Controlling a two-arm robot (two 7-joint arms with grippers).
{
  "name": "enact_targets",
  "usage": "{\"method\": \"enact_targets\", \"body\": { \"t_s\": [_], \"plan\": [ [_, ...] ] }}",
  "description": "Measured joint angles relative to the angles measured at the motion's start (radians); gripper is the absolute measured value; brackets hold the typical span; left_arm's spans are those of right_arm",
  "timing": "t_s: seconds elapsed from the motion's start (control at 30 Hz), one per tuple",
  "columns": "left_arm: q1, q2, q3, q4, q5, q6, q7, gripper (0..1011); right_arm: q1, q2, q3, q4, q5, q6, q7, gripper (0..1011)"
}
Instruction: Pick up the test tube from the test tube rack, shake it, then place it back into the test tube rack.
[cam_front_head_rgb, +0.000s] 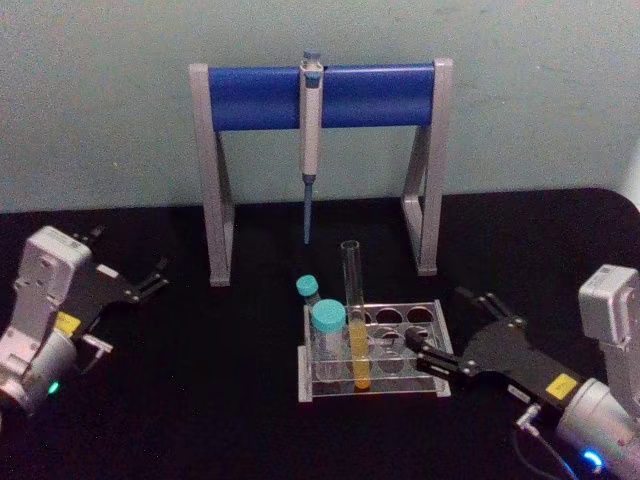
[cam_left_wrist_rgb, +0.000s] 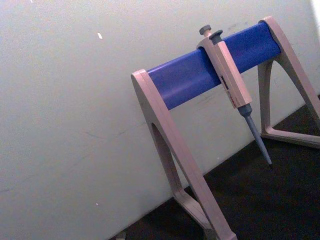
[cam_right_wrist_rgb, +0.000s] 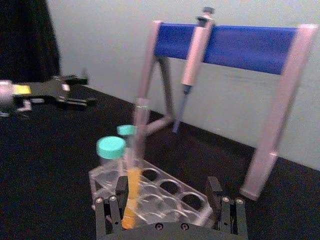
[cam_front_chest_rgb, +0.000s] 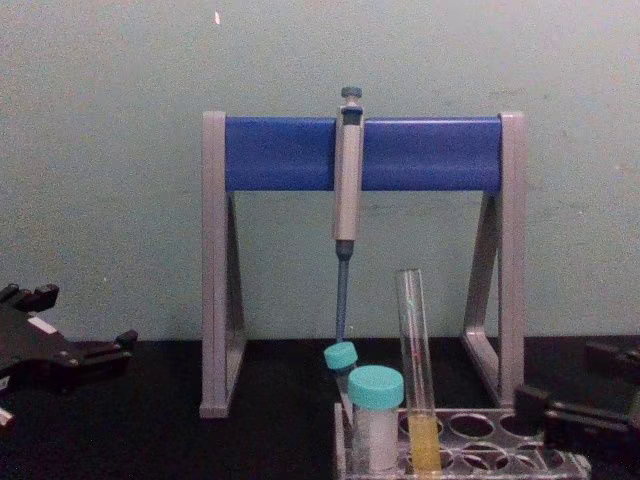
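Note:
The yellow liquid (cam_front_chest_rgb: 425, 445) is well below the test tube's open rim (cam_front_chest_rgb: 409, 271), so I expect the liquid to stay inside as I tilt and shake the tube.
The test tube (cam_front_head_rgb: 353, 300), tall and clear with yellow liquid at its bottom, stands upright in the front row of the test tube rack (cam_front_head_rgb: 400, 392). My right gripper (cam_front_head_rgb: 438, 322) is open, level with the rack's right end and apart from the tube. In the right wrist view the test tube (cam_right_wrist_rgb: 134, 165) rises just ahead of one finger (cam_right_wrist_rgb: 120, 197), over the rack (cam_right_wrist_rgb: 175, 189), with nothing between the jaws. From the chest, the test tube (cam_front_chest_rgb: 415, 370) stands left of the right gripper (cam_front_chest_rgb: 565, 395). My left gripper (cam_front_head_rgb: 135, 262) rests open at the far left.
A large teal-capped tube (cam_front_head_rgb: 328, 335) and a small one (cam_front_head_rgb: 308, 290) stand in the rack just left of the test tube. Behind it, a grey-and-blue stand (cam_front_head_rgb: 250, 95) holds a hanging pipette (cam_front_head_rgb: 311, 130). The black table (cam_front_head_rgb: 200, 380) has free room between rack and left gripper.

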Motion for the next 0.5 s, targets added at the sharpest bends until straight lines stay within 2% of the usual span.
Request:
{"method": "enact_targets", "body": {
  "t_s": [0.23, 0.5],
  "plan": [
    [0.0, 0.0, 0.0, 0.0, 0.0, 0.0, 0.0, 1001, 0.043, -0.036, -0.019, 0.022, 0.025, 0.027, 0.085, 1000],
    [0.0, 0.0, 0.0, 0.0, 0.0, 0.0, 0.0, 1001, 0.11, -0.088, -0.033, 0.078, 0.028, 0.05, 0.139, 1000]
  ]
}}
